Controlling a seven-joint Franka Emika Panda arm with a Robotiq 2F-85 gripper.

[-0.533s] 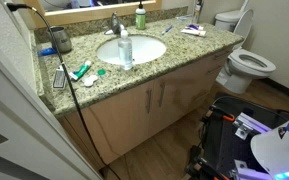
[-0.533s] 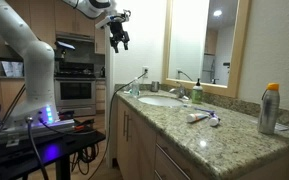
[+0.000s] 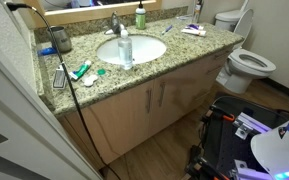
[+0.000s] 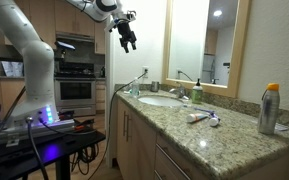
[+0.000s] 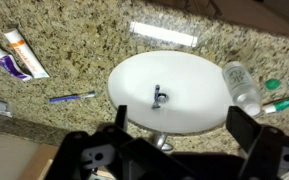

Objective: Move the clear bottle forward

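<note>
Next, my gripper centers its open fingers around the bottle before it goes down, because one of its fingers lines up with the clear bottle [image 5: 241, 86] while it is high over the sink.
The clear bottle [image 3: 125, 48] stands upright on the granite counter at the rim of the white sink [image 3: 144, 50]. It is tall, translucent and whitish. In an exterior view it shows at the counter's far end [image 4: 135, 88]. In the wrist view it shows from above [image 5: 242, 86], right of the sink bowl [image 5: 174, 85]. My gripper [image 4: 128, 38] hangs high in the air, above and short of the counter, apart from the bottle. Its two fingers [image 5: 181, 125] are spread wide and empty over the sink's edge.
A green bottle [image 3: 140, 16] stands by the faucet [image 3: 115, 24] at the mirror. Toothpaste tubes [image 5: 19, 55], a toothbrush [image 5: 72, 98], a contact lens case and a hanging cable [image 3: 69, 75] lie on the counter. A spray can [image 4: 270, 108] stands nearer. A toilet [image 3: 249, 65] is beside the counter.
The gripper has moved a little toward the counter and sink in the exterior view. The bottle has not moved.
</note>
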